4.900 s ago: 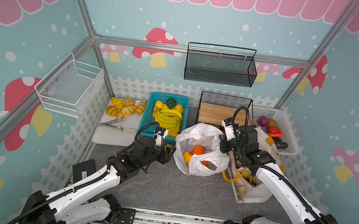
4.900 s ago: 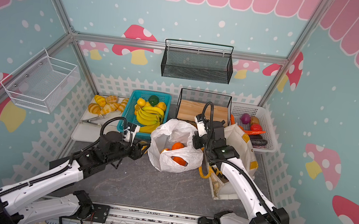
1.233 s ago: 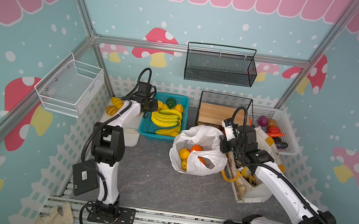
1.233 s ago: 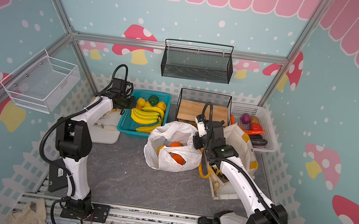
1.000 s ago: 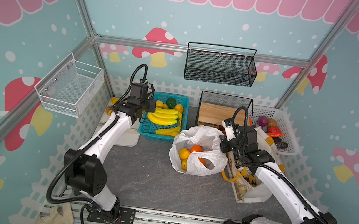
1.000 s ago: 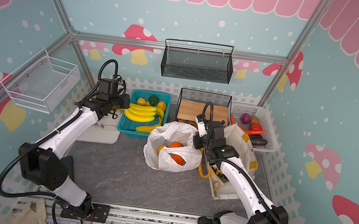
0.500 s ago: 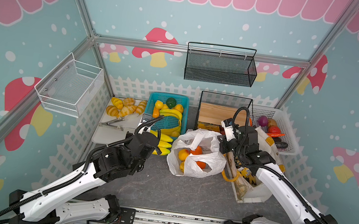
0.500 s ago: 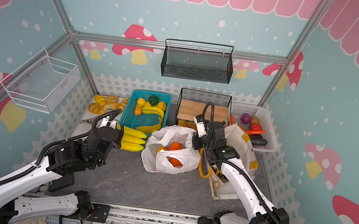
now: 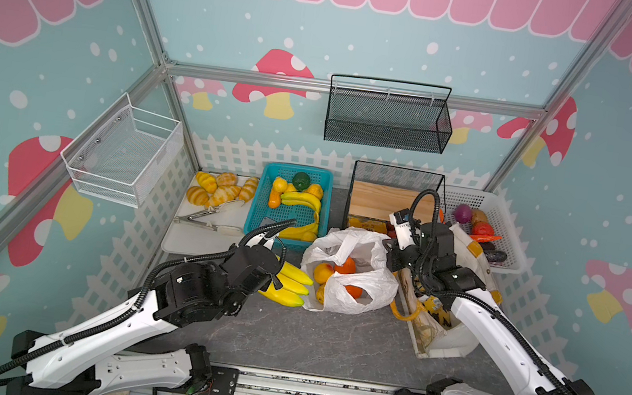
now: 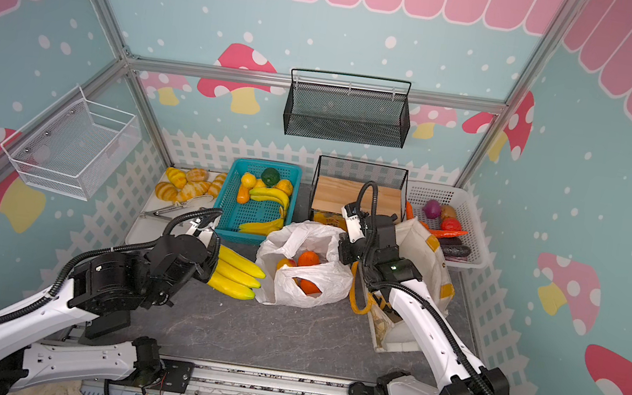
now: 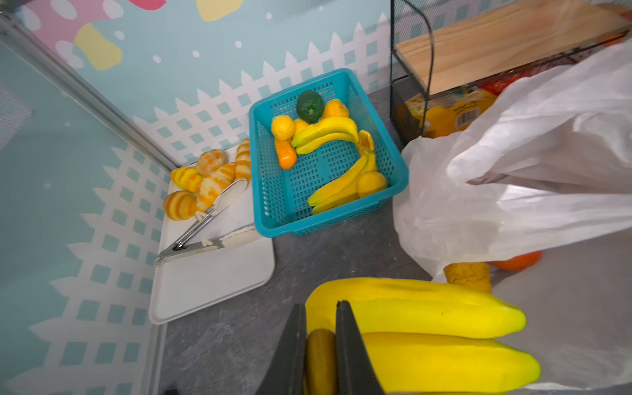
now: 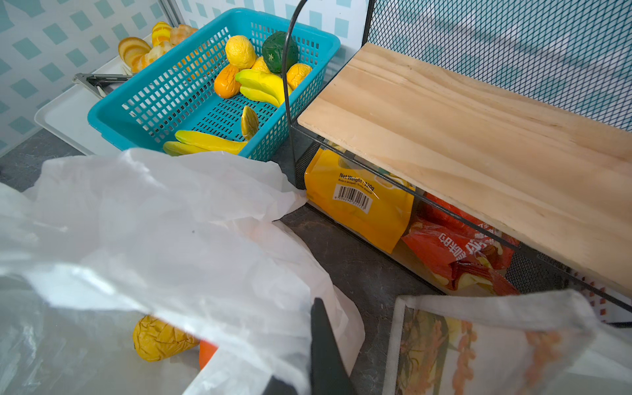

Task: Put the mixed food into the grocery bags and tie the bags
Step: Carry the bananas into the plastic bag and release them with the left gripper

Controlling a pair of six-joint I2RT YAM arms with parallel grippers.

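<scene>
My left gripper is carrying the bananas with the bananas' loose ends (image 10: 256, 283) pointed at the white bag's raised opening (image 10: 309, 271), so it should keep going in until they are inside, then let go.
My left gripper (image 11: 319, 304) is shut on the brown stem of a bunch of yellow bananas (image 11: 427, 314). In both top views the bananas (image 9: 289, 283) (image 10: 236, 273) hang just left of the white plastic bag (image 9: 351, 291) (image 10: 306, 285), their tips at its open mouth. Oranges (image 9: 346, 266) lie inside the bag. My right gripper (image 9: 392, 255) (image 12: 307, 307) is shut on the bag's rim and holds it up; one finger is hidden under the plastic. The cream canvas tote (image 9: 462, 248) stands behind the right arm. A yellow snack packet (image 12: 359, 195) lies under the wooden shelf.
The teal basket (image 9: 297, 168) behind the bananas holds more bananas, oranges and a green fruit. Left of it a white tray (image 9: 199, 241) carries bread rolls and tongs. A black wire rack with a wooden shelf (image 9: 380, 205) and a white vegetable basket (image 9: 470, 193) stand at the back right.
My left arm has risen from the teal basket and moved to the bag's left side, carrying the banana bunch. The bag's mouth has shifted slightly. The right arm has stayed put.
</scene>
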